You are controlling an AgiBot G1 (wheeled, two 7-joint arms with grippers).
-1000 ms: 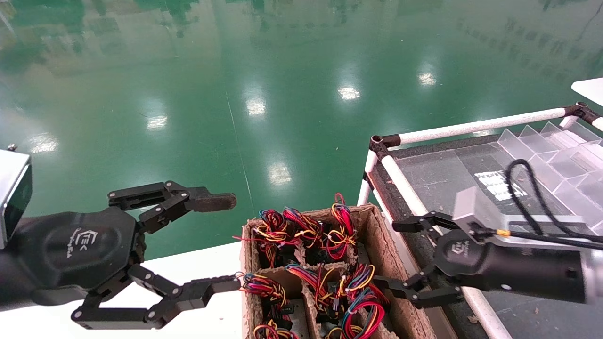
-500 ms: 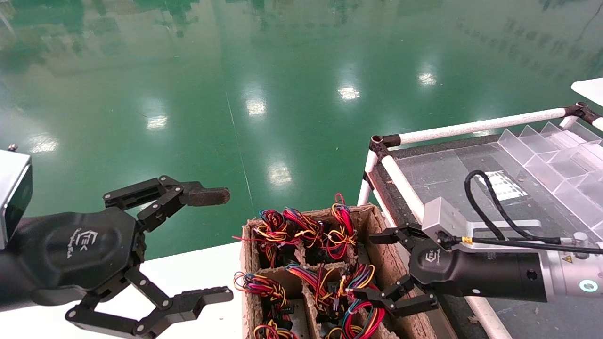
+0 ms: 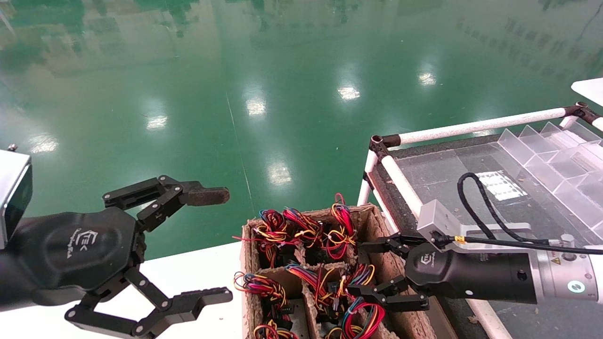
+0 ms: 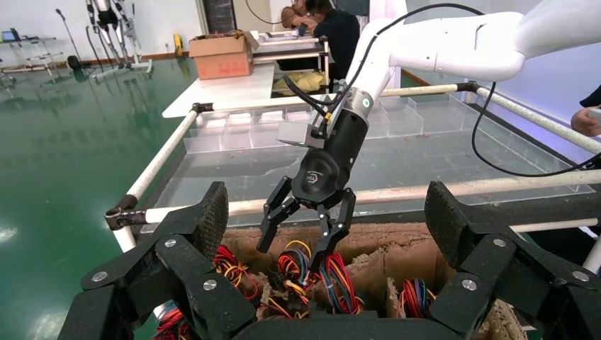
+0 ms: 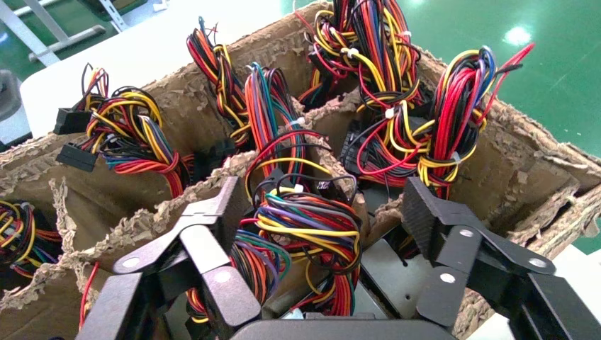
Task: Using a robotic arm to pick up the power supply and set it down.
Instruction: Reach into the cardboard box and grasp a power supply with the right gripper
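Observation:
I am about to lift, and the wire bundle (image 5: 312, 237) goes down to the silver-grey metal case (image 5: 366, 304). The case will come out and hang below the wires when I lift.
A brown cardboard box (image 3: 248, 282) with divider walls holds several power supplies, each topped by a bundle of red, yellow and black wires. My right gripper (image 3: 358, 269) hangs open over the box's right-hand column. Its fingers straddle one multicoloured wire bundle (image 5: 305, 219) without touching it. The silver-grey metal case of that power supply (image 5: 404, 273) shows under the wires, low in its compartment. In the left wrist view the right gripper (image 4: 290, 253) has its fingertips just above the wires. My left gripper (image 3: 225, 245) is open and holds nothing, left of the box over the white table.
A white table (image 3: 202, 268) carries the box. To the right stands a rack with white tube rails (image 3: 476, 125) and a clear plastic divider tray (image 3: 556, 155). The right arm's black cable (image 3: 471, 197) loops above the rack. Shiny green floor lies beyond.
My right gripper has moved left and down, from the box's right edge to over its right-hand compartments. The left gripper opened slightly wider, then stayed still.

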